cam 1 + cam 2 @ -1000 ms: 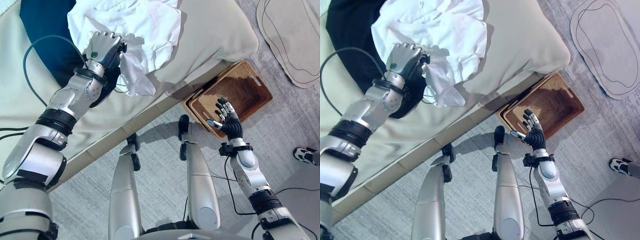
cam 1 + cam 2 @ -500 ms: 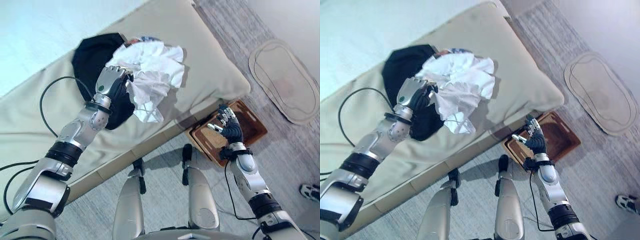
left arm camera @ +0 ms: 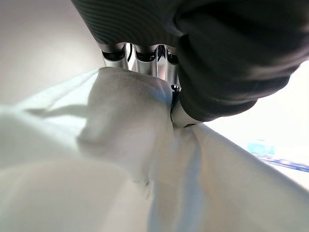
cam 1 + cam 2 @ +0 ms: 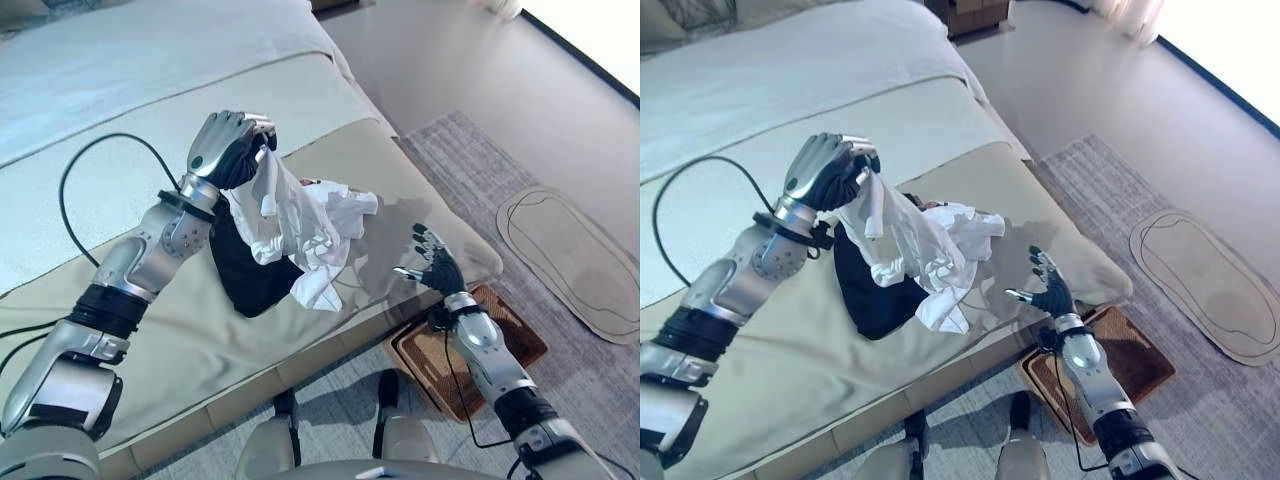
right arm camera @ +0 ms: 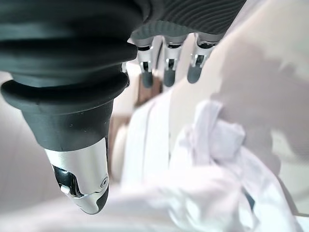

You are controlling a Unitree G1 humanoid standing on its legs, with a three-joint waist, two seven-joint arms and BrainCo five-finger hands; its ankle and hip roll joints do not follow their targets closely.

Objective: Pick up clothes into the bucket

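Observation:
Another white garment should be left on the bed when I carry the white cloth (image 4: 282, 205) away, because white folds and a red patch (image 4: 308, 182) can be seen behind the cloth.
My left hand (image 4: 226, 146) is raised above the bed, its fingers (image 3: 145, 60) curled round a bunch of a white garment (image 4: 300, 235). The cloth hangs down from the fist and its lower part still rests on the beige cover. A dark garment (image 4: 245, 275) lies on the bed under and behind the white one. My right hand (image 4: 432, 268) hovers open at the bed's near corner, fingers (image 5: 166, 67) spread, pointing toward the white cloth (image 5: 203, 159) and apart from it. A brown woven basket (image 4: 490, 350) stands on the floor beside the bed, below the right hand.
The bed (image 4: 120, 330) with a beige cover fills the left and middle. A grey carpet (image 4: 600, 400) lies under the basket, with a pale oval mat (image 4: 575, 255) further right on it. Bare floor (image 4: 1080, 70) lies beyond.
The whole view has swung up as the head moved. My left hand has lifted the white garment higher off the bed, stretching it. The right hand has risen from the basket to the bed's corner.

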